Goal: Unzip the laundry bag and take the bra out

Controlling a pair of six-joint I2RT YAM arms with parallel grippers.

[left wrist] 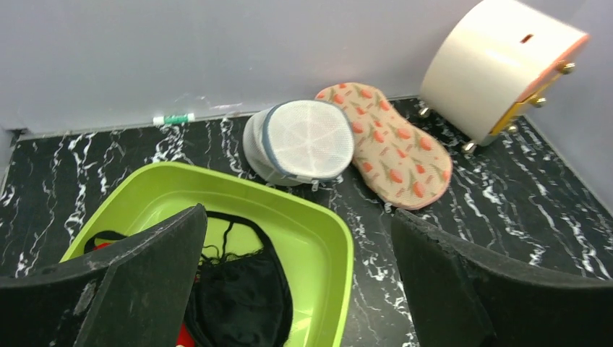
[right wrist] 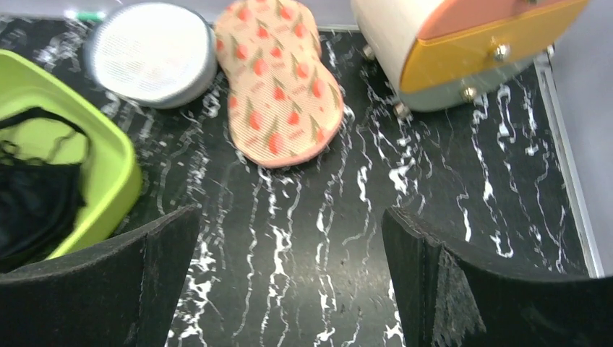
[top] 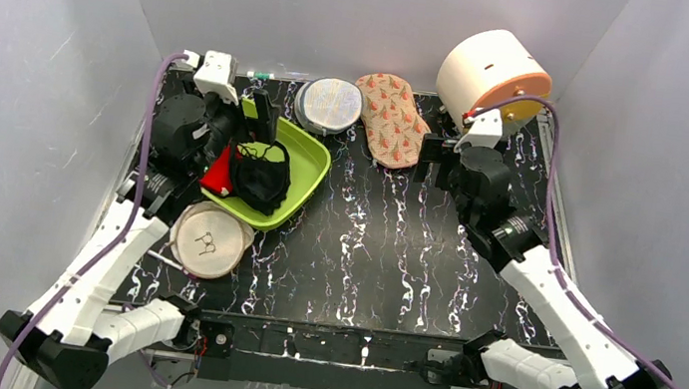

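The laundry bag's near end [top: 393, 153] is clear of the green tray, so my right gripper keeps going down toward that end's rim [top: 406, 167] until its fingers are on both sides of the rim.
The laundry bag [top: 390, 118], a peanut-shaped beige pouch with red-orange print, lies closed at the back middle of the table. It also shows in the left wrist view [left wrist: 387, 143] and the right wrist view [right wrist: 280, 79]. The maroon bra is hidden; none shows in any view. My right gripper [top: 436, 160] is open and empty, just right of the pouch's near end, in the right wrist view [right wrist: 289, 246] over bare table. My left gripper [top: 247, 121] is open and empty above the green tray, as the left wrist view [left wrist: 300, 260] shows.
A green tray [top: 310, 155] at the left holds a black bra [top: 260, 178] and a bright red garment [top: 216, 178]. A round grey mesh disc [top: 329, 104] leans beside the pouch. A round cream disc [top: 209, 240] lies near left. A cream drum cabinet [top: 491, 70] stands back right.
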